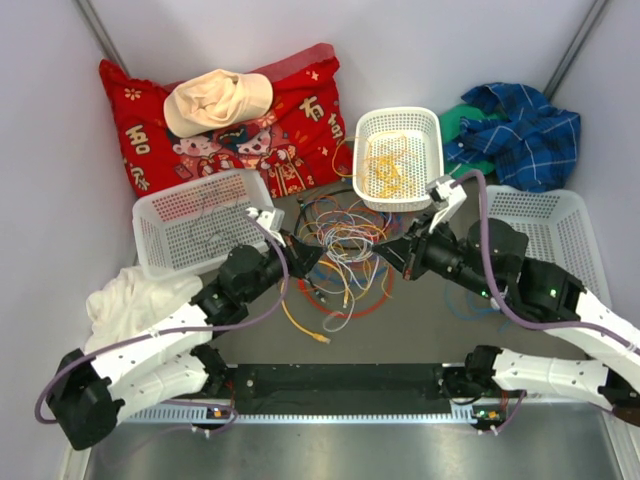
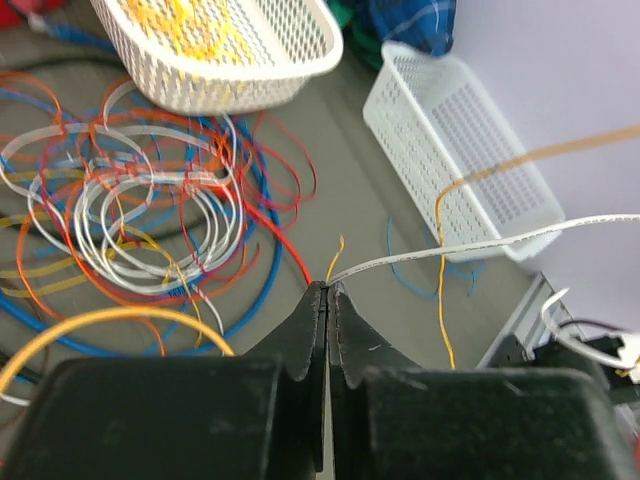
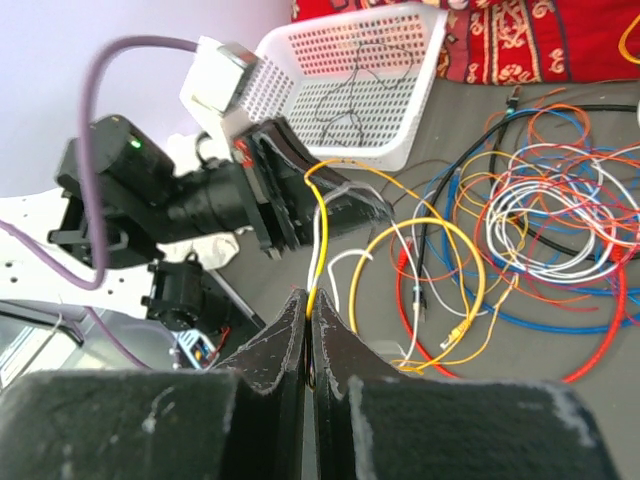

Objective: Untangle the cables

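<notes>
The robot's two grippers hold the white wire (image 2: 480,243), but the right one pinches the yellow wire (image 3: 323,228) along with it, so the right gripper should open next to drop the yellow wire while the left gripper keeps hold of the white wire.
The cables (image 1: 340,240) lie as a loose tangle of red, blue, white, orange, yellow and black loops on the grey table between my two arms. They also show in the left wrist view (image 2: 150,200) and the right wrist view (image 3: 540,220). My left gripper (image 1: 310,258) is at the tangle's left edge, shut (image 2: 328,290) on a white wire (image 2: 450,245) and a thin orange-yellow wire (image 2: 441,290). My right gripper (image 1: 384,256) is at the tangle's right edge, shut (image 3: 308,300) on a yellow wire (image 3: 319,240) and a white one. These run across to the left gripper (image 3: 340,200).
A white basket (image 1: 190,222) stands at the left. A smaller basket (image 1: 432,150) with yellow wires stands behind the tangle. Another basket (image 1: 560,215) is at the right. A red cushion (image 1: 300,110), a beige hat (image 1: 215,100), a blue plaid cloth (image 1: 525,130) and a white cloth (image 1: 135,300) lie around.
</notes>
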You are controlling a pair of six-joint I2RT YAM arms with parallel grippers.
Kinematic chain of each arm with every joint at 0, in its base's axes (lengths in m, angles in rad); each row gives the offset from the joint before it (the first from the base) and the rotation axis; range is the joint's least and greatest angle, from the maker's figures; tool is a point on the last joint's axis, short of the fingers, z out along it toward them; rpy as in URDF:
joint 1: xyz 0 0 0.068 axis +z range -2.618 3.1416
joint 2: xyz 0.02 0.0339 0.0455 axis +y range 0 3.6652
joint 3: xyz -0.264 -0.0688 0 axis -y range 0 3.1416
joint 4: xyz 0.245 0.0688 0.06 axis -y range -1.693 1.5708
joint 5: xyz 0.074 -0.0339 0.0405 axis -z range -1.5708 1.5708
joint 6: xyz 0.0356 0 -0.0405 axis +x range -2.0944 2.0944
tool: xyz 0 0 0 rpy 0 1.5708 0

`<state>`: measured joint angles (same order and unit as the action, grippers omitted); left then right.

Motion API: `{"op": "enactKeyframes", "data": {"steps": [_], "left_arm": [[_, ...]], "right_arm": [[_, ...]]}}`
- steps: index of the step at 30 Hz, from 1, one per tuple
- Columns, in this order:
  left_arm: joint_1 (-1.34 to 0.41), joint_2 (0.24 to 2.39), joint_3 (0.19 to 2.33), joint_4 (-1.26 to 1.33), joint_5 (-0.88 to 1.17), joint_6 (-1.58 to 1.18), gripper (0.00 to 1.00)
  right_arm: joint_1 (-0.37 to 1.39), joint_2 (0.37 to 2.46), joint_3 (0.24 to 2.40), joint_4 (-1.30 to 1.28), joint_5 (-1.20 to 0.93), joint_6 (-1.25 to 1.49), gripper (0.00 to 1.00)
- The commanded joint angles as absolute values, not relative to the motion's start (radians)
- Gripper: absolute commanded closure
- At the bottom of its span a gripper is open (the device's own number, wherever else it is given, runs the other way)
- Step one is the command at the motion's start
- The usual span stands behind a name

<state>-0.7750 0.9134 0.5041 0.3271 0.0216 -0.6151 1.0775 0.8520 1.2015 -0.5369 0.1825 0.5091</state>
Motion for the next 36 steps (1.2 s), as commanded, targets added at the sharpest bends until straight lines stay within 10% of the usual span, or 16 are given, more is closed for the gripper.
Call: {"op": "enactKeyframes", "data": {"steps": [1,5,8,13,36], "left_arm": [[-0.779,0.864,0.621,0.278,-0.055,-0.540,1.00],[-0.779,0.799,0.681,0.203,-0.158,-0.491,1.00],[-0.778,0.769,0.781,0.088,-0.225,-0.442,1.00],[-0.778,0.811,0.958,-0.050,-0.245,-0.393,1.00],[-0.779,0.959,1.106,0.029,0.210,-0.528,1.00]], "right_arm": [[1.080,0.782,1.210,-0.563,0.242,0.509,1.00],[1.080,0.741,1.180,-0.601,0.282,0.506,1.00],[1.080,0.709,1.146,-0.626,0.313,0.506,0.60],[1.080,0.683,1.082,-0.637,0.316,0.514,0.28],[1.077,0.946,1.167,-0.266,0.247,0.265,0.26]]}}
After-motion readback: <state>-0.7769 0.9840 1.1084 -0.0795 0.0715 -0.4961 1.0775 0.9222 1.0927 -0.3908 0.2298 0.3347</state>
